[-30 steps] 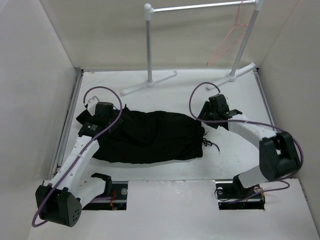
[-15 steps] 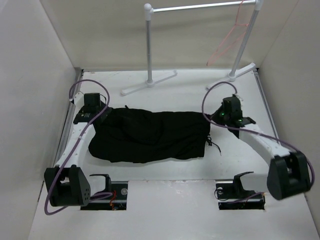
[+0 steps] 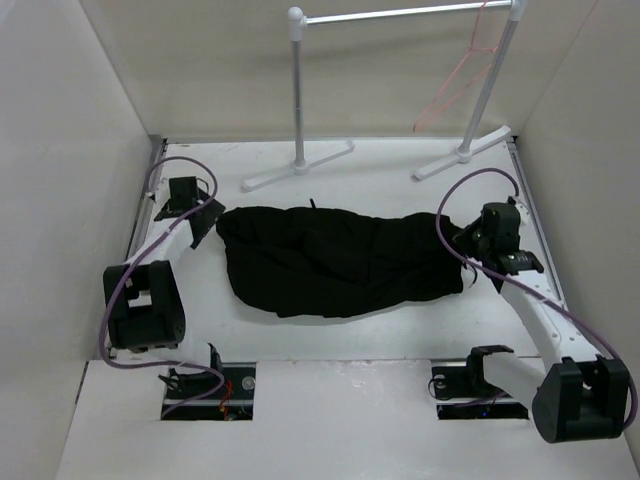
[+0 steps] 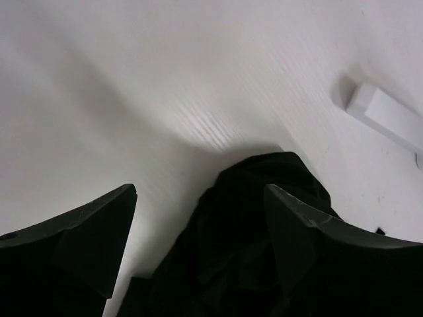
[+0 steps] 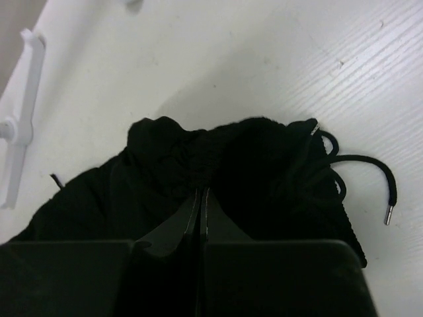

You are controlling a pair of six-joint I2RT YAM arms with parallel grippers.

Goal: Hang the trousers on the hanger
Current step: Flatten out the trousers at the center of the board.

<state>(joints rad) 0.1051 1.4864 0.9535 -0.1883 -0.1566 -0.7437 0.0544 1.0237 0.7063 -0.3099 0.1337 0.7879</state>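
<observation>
Next, I pinch the leg end with my left gripper while my right gripper pulls the trousers' waist away, because the trousers lie bunched [image 3: 335, 258] with their leg end [image 3: 231, 222] loose.
The black trousers [image 3: 340, 262] lie bunched across the middle of the table. My right gripper [image 3: 463, 252] is at their right end, shut on the gathered waist fabric [image 5: 198, 158]; its jaws [image 5: 200, 193] are pressed together, and the thin drawstring [image 5: 370, 162] trails to the right. My left gripper [image 3: 204, 222] stands open just left of the trousers' left end. In the left wrist view the dark fabric [image 4: 264, 191] lies between and beyond the spread fingers [image 4: 99, 228], which hold nothing. The pink hanger [image 3: 462, 72] hangs from the rack's crossbar at the back right.
A white-posted rack [image 3: 297, 95] with a silver crossbar [image 3: 400, 13] stands at the back, its feet [image 3: 300, 165] on the table. White walls close in the left and right sides. One rack foot [image 4: 386, 119] shows in the left wrist view.
The right gripper shut on the trousers' right end and moved right, dragging the cloth along with it. The left gripper opened wider and drew back to the left, off the fabric.
</observation>
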